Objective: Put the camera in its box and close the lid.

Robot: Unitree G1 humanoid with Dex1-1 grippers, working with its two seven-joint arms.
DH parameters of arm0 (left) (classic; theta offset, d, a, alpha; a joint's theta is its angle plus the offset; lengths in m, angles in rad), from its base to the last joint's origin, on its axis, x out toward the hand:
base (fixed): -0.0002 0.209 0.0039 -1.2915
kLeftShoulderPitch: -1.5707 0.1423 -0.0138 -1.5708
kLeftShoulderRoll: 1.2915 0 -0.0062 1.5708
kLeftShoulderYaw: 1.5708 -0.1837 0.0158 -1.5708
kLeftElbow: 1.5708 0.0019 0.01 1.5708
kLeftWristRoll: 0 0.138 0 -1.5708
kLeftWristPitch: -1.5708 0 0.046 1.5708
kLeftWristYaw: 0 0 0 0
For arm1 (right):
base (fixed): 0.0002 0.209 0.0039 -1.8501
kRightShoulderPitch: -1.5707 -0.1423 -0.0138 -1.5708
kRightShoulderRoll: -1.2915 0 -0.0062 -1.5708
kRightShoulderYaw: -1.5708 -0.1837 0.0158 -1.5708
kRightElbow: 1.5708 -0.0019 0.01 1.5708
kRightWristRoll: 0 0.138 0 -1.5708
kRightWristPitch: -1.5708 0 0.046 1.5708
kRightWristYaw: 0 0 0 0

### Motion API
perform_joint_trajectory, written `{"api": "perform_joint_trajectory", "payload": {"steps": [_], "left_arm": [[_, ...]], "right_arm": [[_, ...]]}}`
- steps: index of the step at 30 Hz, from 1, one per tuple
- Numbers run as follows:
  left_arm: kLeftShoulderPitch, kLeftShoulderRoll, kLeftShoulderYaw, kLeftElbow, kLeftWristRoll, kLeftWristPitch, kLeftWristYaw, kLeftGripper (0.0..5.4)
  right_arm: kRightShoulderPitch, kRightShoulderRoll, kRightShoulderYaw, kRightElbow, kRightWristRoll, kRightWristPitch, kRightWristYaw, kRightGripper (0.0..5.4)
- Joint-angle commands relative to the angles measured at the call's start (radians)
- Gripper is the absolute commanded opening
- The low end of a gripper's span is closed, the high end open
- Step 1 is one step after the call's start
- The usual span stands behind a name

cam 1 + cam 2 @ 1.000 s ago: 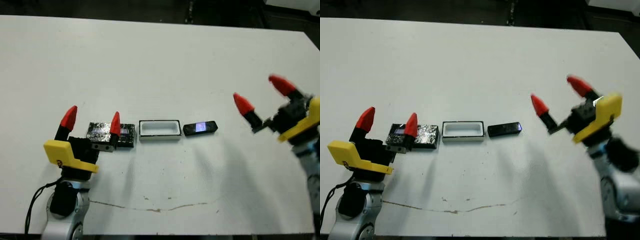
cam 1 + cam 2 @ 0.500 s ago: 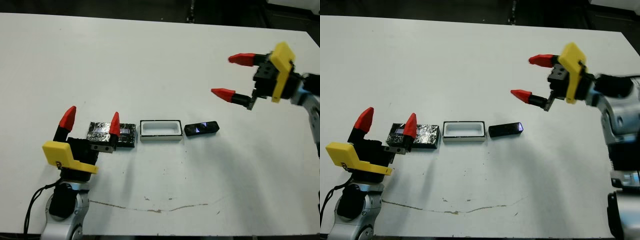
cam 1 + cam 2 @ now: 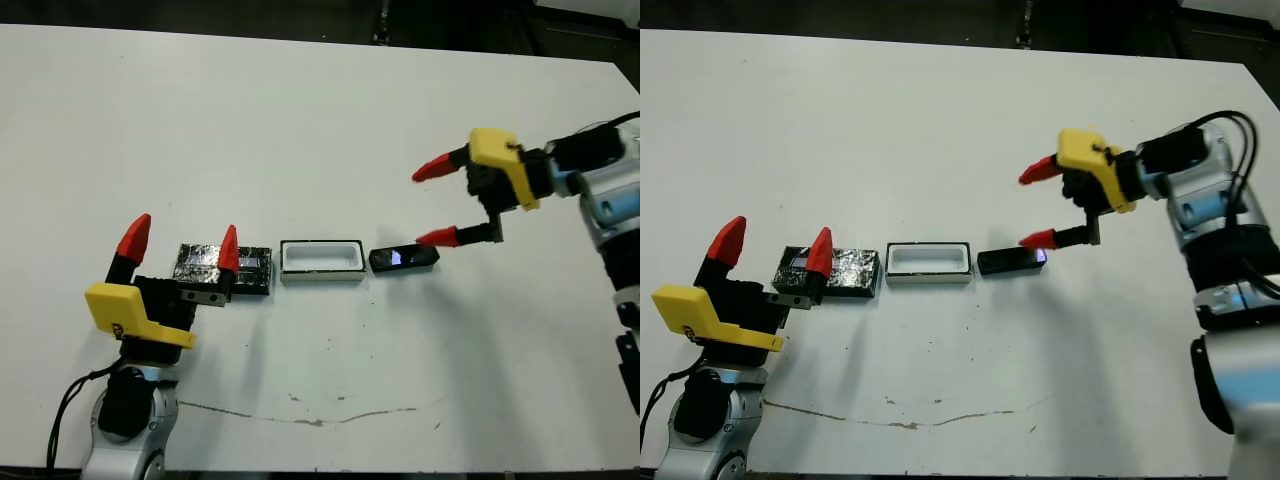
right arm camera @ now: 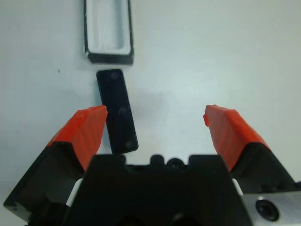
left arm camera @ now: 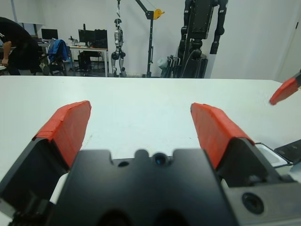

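Observation:
The box's white tray shows a long narrow hollow (image 3: pixel 322 257), so the camera (image 3: pixel 404 257) should settle in flat, even with the tray's rim, when the robot lowers it.
The camera (image 3: pixel 403 258), a glossy black bar with a bluish glint, lies flat on the table just right of the box (image 3: pixel 320 260), a shallow white tray with a dark rim. The lid (image 3: pixel 222 268), black with a crinkly silver top, lies left of the box. My right gripper (image 3: pixel 433 203) hangs open above the camera's right end, one fingertip close over it; in the right wrist view the camera (image 4: pixel 117 110) lies beside one finger (image 4: pixel 89 126), with the box (image 4: pixel 107 31) beyond. My left gripper (image 3: pixel 183 243) stands open at the lid's left end, one fingertip over it.
A thin brown crack line (image 3: pixel 310 416) runs along the white table (image 3: pixel 300 120) near its front edge. The table's far edge meets a dark floor. In the left wrist view, a person (image 5: pixel 18 44) and lab equipment stand beyond the table.
My right gripper swung in from the right side, dropping left toward the camera's right end. It stays open. The left gripper, camera, box and lid have not moved.

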Motion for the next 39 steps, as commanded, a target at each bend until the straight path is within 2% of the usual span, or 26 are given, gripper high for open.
{"api": "perform_joint_trajectory", "payload": {"steps": [1, 10, 18, 23, 27, 33, 36, 39], "left_arm": [[0.005, 0.001, -0.002, -0.002, 0.012, 0.018, 0.006, 5.39], [-0.004, -0.001, -0.002, 0.001, 0.020, 0.022, 0.007, 5.39], [-0.007, -0.002, -0.006, -0.002, 0.028, 0.028, 0.013, 5.39], [-0.005, -0.003, -0.007, -0.004, 0.021, 0.029, 0.010, 5.39], [-0.002, -0.005, -0.006, -0.003, 0.018, 0.028, 0.011, 5.39], [0.002, -0.007, -0.007, -0.006, 0.020, 0.028, 0.013, 5.39], [0.004, -0.008, -0.008, -0.005, 0.023, 0.026, 0.013, 5.39], [0.005, -0.007, -0.008, -0.003, 0.026, 0.020, 0.012, 5.39]], "right_arm": [[-0.014, 0.005, 0.017, 0.009, -0.038, -0.032, 0.001, 5.40], [0.014, 0.036, 0.038, -0.001, -0.079, -0.062, -0.009, 5.40], [0.043, 0.048, 0.021, 0.004, -0.049, -0.106, 0.010, 5.40], [0.051, 0.044, 0.028, -0.005, -0.055, -0.115, 0.006, 5.40], [0.057, 0.047, 0.033, -0.006, -0.056, -0.112, 0.015, 5.40], [0.063, 0.055, 0.049, -0.011, -0.066, -0.045, 0.029, 5.40], [0.070, 0.067, 0.042, 0.007, -0.046, -0.046, 0.043, 5.40], [0.078, 0.068, 0.053, -0.007, -0.067, -0.013, 0.028, 5.40]]}}
